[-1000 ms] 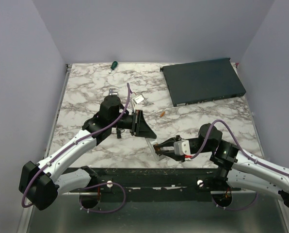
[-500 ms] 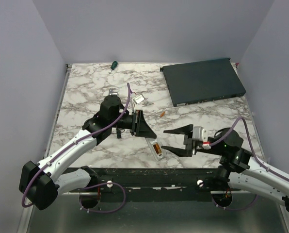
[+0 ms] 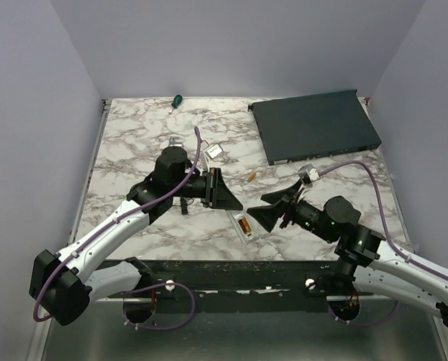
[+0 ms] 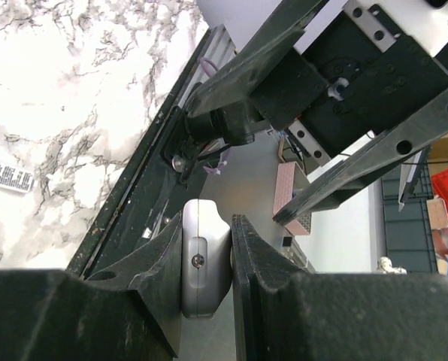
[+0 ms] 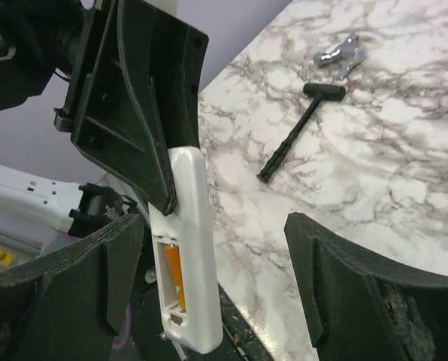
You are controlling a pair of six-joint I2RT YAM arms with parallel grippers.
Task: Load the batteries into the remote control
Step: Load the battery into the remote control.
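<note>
The orange battery (image 5: pixel 174 272) is too shallow in the remote control's compartment, so the robot's right gripper should squeeze across the battery and the remote control's opposite side (image 5: pixel 214 282).
The white remote control (image 3: pixel 243 226) hangs near the table's front edge, its top end clamped in my left gripper (image 3: pixel 228 201), which is shut on it. In the left wrist view the remote control's end (image 4: pixel 205 263) sits pinched in the left gripper (image 4: pixel 207 229). The right wrist view shows the remote control (image 5: pixel 190 226) with its compartment open and one orange battery (image 5: pixel 174 274) inside. My right gripper (image 5: pixel 216 293) stands open just right of it, touching nothing; the top view shows the right gripper (image 3: pixel 260 206) beside the remote. Another battery (image 3: pixel 252 176) lies loose on the marble.
A large dark flat box (image 3: pixel 314 124) fills the back right. A silver bracket (image 3: pixel 173 143) lies behind the left gripper. A black T-handled tool (image 5: pixel 299 128) rests on the marble. A green-handled screwdriver (image 3: pixel 177 100) lies at the far edge.
My right gripper has let go of the remote's lower end, opened wide and drawn back to the right. The left gripper has kept hold of the remote without moving.
</note>
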